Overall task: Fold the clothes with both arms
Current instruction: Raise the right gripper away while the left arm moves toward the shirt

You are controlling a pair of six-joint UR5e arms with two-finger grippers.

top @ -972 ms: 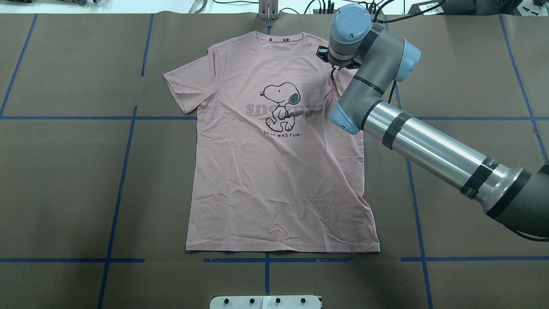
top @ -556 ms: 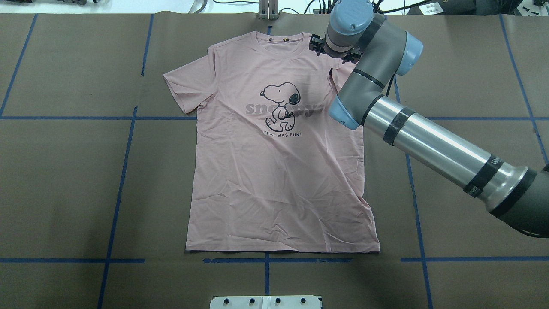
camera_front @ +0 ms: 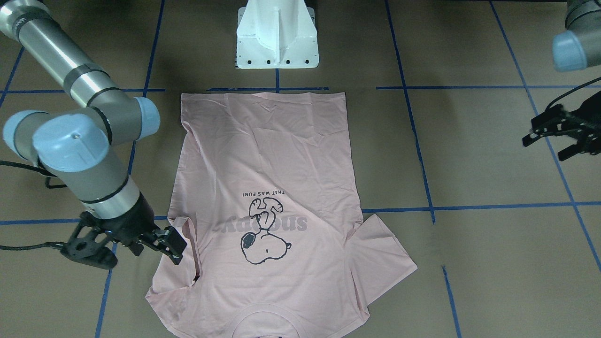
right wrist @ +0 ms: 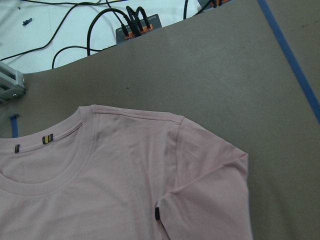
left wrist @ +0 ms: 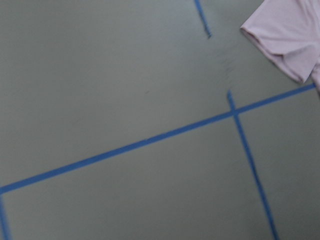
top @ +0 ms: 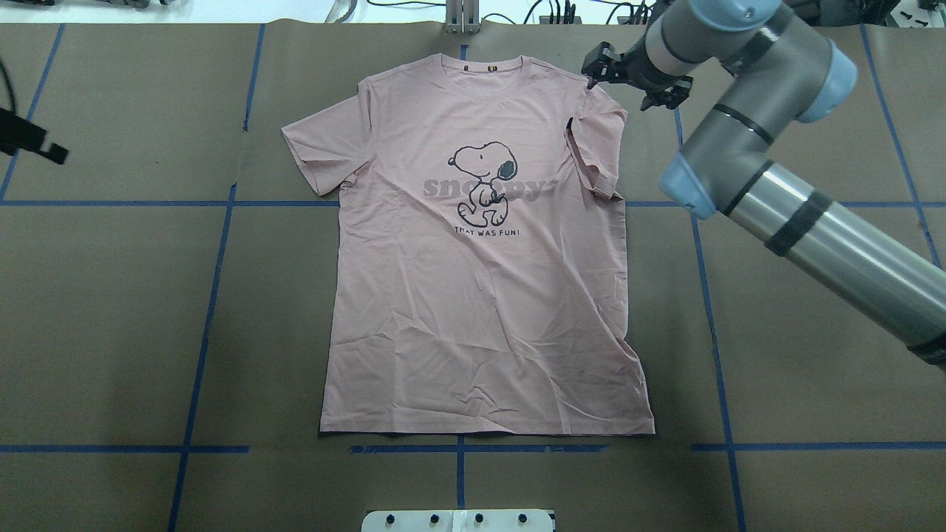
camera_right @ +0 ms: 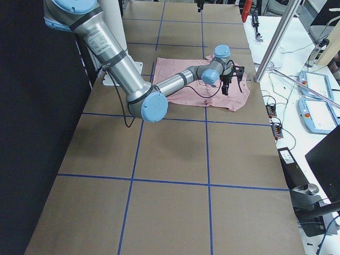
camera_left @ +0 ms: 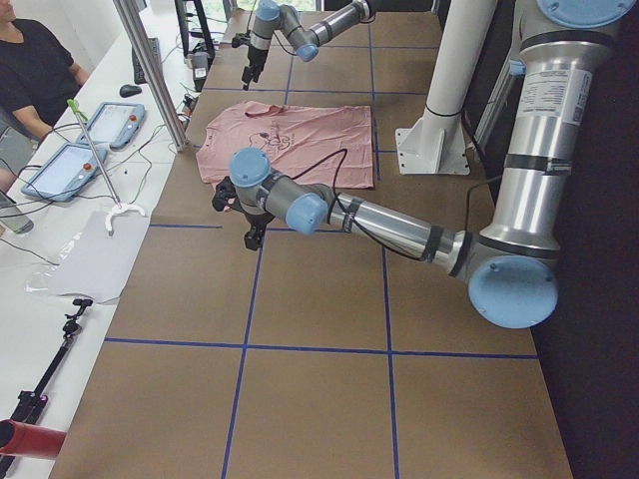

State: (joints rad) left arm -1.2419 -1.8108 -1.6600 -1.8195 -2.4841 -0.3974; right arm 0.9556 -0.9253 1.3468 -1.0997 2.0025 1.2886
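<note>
The spread sleeve (camera_front: 383, 256) meets the body at a crease (camera_front: 354, 279), so the spread sleeve should fold over there and stay flat when the robot carries it inward.
The pale pink T-shirt (top: 473, 318) lies flat with its Snoopy print (top: 484, 181) up and its collar at the far edge. One sleeve (top: 595, 148) is folded in over the body; the other sleeve (top: 318, 155) is spread out. My right gripper (top: 628, 81) hovers open and holds nothing, just past the folded sleeve's shoulder; it also shows in the front view (camera_front: 138, 257). Far off to the side over bare table, my left gripper (camera_front: 547, 145) is open and holds nothing, and it sits at the overhead view's left edge (top: 29, 140). Neither wrist view shows its own fingers.
The white pedestal base (camera_front: 277, 42) stands by the shirt's hem. Blue tape lines (top: 214, 295) grid the brown table cover. Cables (right wrist: 135, 25) and an aluminium post (camera_left: 150, 70) line the far edge. A seated person (camera_left: 30, 60) and tablets (camera_left: 110, 125) are at a side bench.
My right gripper has drawn back from the folded sleeve's shoulder toward the far right, uncovering the sleeve. My left gripper has come into the overhead view at the left edge.
</note>
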